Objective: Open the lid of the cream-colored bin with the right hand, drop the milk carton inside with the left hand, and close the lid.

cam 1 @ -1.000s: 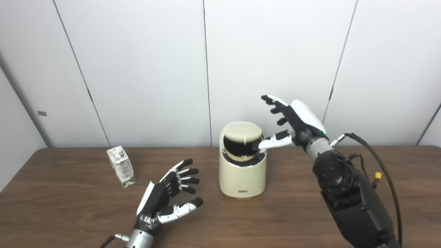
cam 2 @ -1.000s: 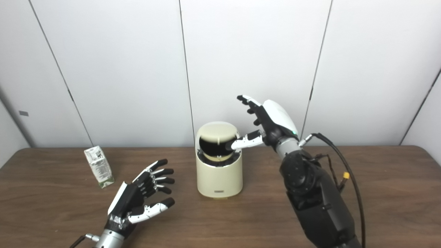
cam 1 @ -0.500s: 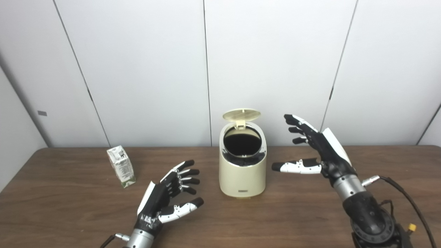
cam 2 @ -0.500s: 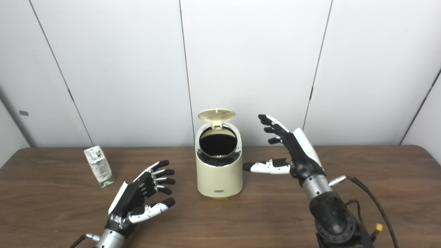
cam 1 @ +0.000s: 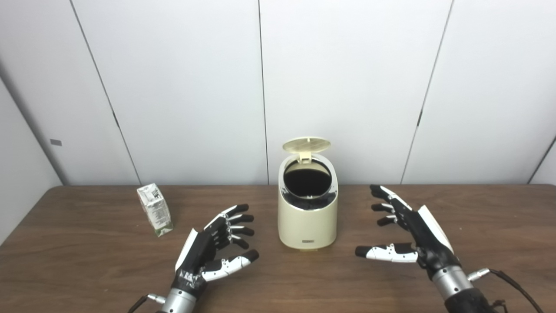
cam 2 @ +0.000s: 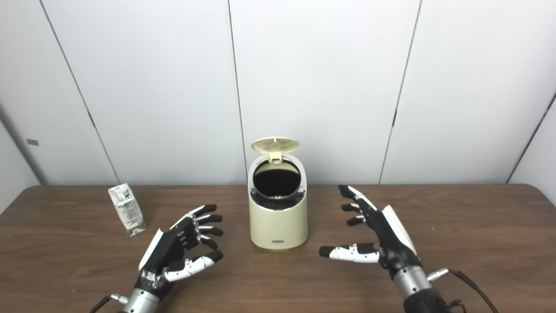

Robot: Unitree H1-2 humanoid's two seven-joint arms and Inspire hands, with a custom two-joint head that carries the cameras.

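Observation:
The bin's dark opening (cam 1: 308,182) appears wider than the end of the milk carton (cam 1: 155,209), so I expect the milk carton to go completely below the bin's rim when the robot drops it inside.
The cream-colored bin (cam 1: 307,221) stands mid-table with its round lid (cam 1: 306,144) swung up at the back, showing a dark inside. A small milk carton (cam 1: 155,209) stands upright to the far left. My left hand (cam 1: 213,250) hovers open near the table's front, between carton and bin, holding nothing. Low over the table to the bin's right, my right hand (cam 1: 406,234) is open, fingers spread, apart from the bin.
The brown wooden table (cam 1: 87,269) runs the full width, with white wall panels right behind it. A black cable (cam 1: 517,284) trails from the right wrist at the lower right.
The lid has sprung fully open. My right hand has pulled back from the bin's top and dropped low toward the front right. The left hand and carton have stayed put.

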